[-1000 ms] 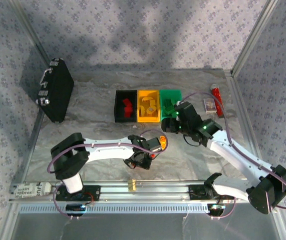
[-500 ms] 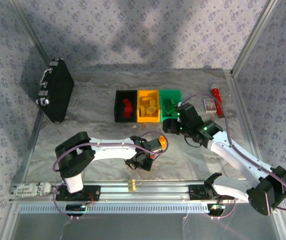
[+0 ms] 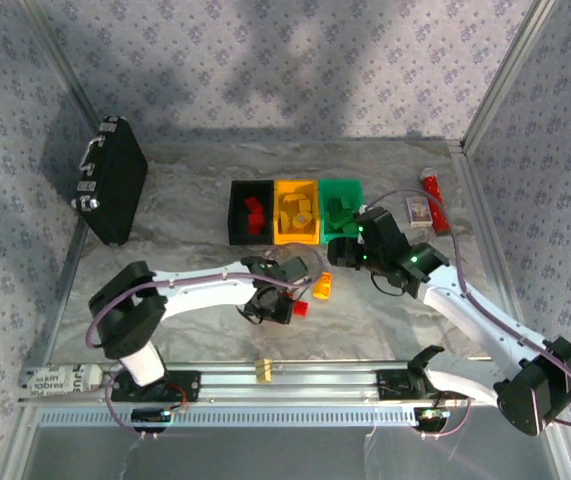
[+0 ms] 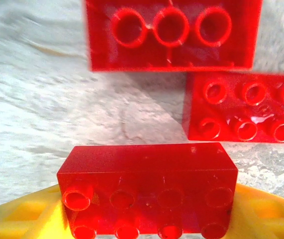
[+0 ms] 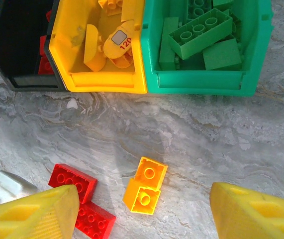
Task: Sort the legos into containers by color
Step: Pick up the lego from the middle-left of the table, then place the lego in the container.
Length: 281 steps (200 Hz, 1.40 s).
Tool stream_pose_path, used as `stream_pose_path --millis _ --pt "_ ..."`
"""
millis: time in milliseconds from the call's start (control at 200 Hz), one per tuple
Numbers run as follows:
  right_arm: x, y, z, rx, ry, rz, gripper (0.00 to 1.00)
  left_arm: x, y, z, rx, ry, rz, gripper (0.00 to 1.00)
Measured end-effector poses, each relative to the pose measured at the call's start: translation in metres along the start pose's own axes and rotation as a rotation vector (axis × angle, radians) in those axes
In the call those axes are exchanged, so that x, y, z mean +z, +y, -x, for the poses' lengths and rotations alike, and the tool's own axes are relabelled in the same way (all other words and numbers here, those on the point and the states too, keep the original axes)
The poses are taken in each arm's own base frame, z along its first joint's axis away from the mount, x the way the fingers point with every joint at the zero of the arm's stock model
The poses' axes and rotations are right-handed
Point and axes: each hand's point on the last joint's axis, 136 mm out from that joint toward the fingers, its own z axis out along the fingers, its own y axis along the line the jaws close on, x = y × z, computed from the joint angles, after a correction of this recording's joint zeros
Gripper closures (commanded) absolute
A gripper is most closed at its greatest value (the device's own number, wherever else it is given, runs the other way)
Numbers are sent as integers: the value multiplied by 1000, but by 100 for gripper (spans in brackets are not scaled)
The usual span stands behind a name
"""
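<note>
My left gripper keeps carrying the red lego (image 4: 146, 191), which hangs clear of its neighbours and matches the black container's red legos (image 3: 254, 214), until above them, then lets go.
My left gripper (image 3: 270, 302) is shut on a red lego (image 4: 149, 191), held between its yellow fingers (image 4: 20, 216). Two more red legos (image 4: 243, 107) lie on the marble just beyond it. An orange lego (image 5: 145, 185) lies nearby, below and between the spread fingers of my right gripper (image 5: 144, 219), which hovers open with nothing in it. The three joined containers stand at the back: black (image 3: 236, 212) with red legos, yellow (image 5: 99, 82) with yellow pieces, green (image 5: 201, 84) with green legos. In the top view, the orange lego (image 3: 321, 286) and a red one (image 3: 302, 308) lie between the two grippers.
A flat black case with latches (image 3: 110, 180) leans at the far left. A red cylinder (image 3: 432, 187) and a small box (image 3: 418, 208) lie right of the bins. A metal rail with a tiny yellow block (image 3: 262, 370) runs along the near edge.
My left gripper has pulled back to the left, away from the orange lego, which now lies uncovered with a red one beside it. The right gripper has barely shifted.
</note>
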Motion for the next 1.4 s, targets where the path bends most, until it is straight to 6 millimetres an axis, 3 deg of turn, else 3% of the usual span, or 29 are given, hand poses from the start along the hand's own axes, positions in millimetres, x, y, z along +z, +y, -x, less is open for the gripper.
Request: stream_pose_path --millis 280,525,625,830,919,1034,1129,1289,1404 --pt "-7 -6 1 14 -21 -2 28 -49 27 59 -53 -107 -33 47" --pt "-8 -13 -4 25 -15 -11 28 -99 63 147 -117 -265 -53 47" --pt "-7 -14 -9 31 -5 -9 29 -98 83 183 -146 -289 -35 48" --pt "-9 -17 -17 42 -1 -3 28 -62 103 233 -143 -255 10 48" --pt "-10 -17 -20 46 3 2 28 -45 105 244 -134 -231 21 46" --pt "-10 -19 -24 45 14 2 28 -31 110 248 -123 -201 34 28" --pt "-10 -20 -28 42 22 2 26 -29 111 247 -122 -191 37 22" --pt "-8 -13 -37 15 45 21 23 -39 109 247 -117 -218 25 15" --pt "-5 -2 -44 -32 64 44 22 -68 107 239 -111 -266 5 15"
